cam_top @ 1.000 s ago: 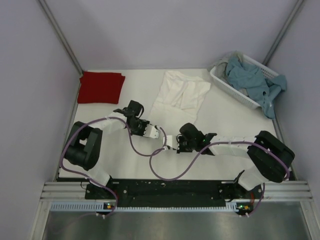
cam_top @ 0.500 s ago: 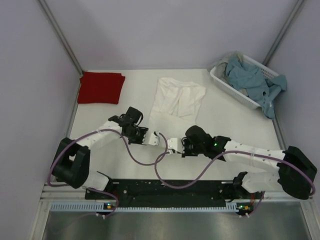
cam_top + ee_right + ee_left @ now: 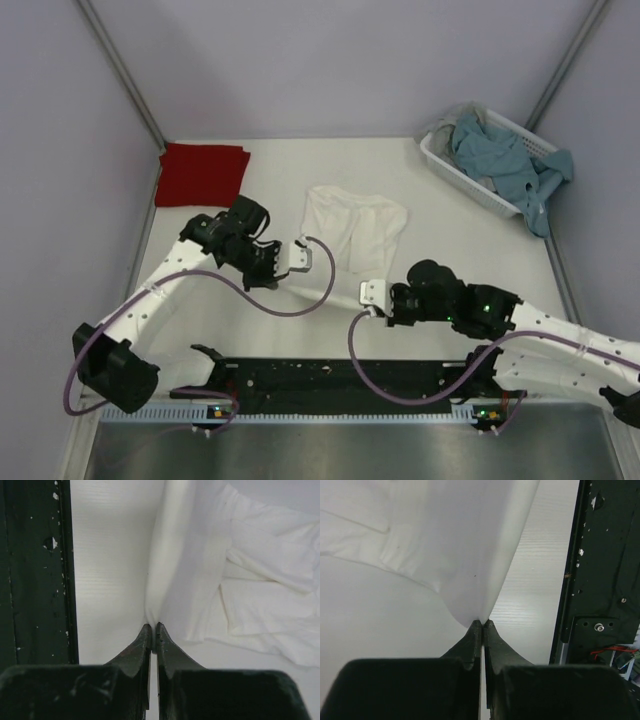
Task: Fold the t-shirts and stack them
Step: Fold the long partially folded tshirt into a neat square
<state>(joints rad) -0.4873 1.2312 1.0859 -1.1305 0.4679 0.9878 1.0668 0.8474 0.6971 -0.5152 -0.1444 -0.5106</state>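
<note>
The white t-shirt's raised near edge (image 3: 328,297) is stretched between my grippers, so my left gripper keeps going to the shirt's far edge (image 3: 322,191) and releases its corner there.
The white t-shirt (image 3: 355,222) lies bunched at mid-table, its near edge raised. My left gripper (image 3: 301,256) is shut on the shirt's near left corner; in the left wrist view the jaws (image 3: 483,623) pinch a point of white cloth (image 3: 445,535) that hangs taut above the table. My right gripper (image 3: 371,293) is shut on the near right corner, and its jaws (image 3: 153,626) pinch a fold of the white t-shirt (image 3: 240,575). The dark red t-shirt (image 3: 203,175) lies folded flat at the far left corner, away from both grippers.
A white slotted basket (image 3: 442,160) stands at the far right, heaped with blue-grey clothes (image 3: 510,160). A black rail (image 3: 340,375) runs along the table's near edge between the arm bases. Purple cables loop from both wrists.
Both grippers have closed on the white t-shirt's near edge and moved apart and toward me. The shirt has been drawn nearer and now looks shorter and bunched.
</note>
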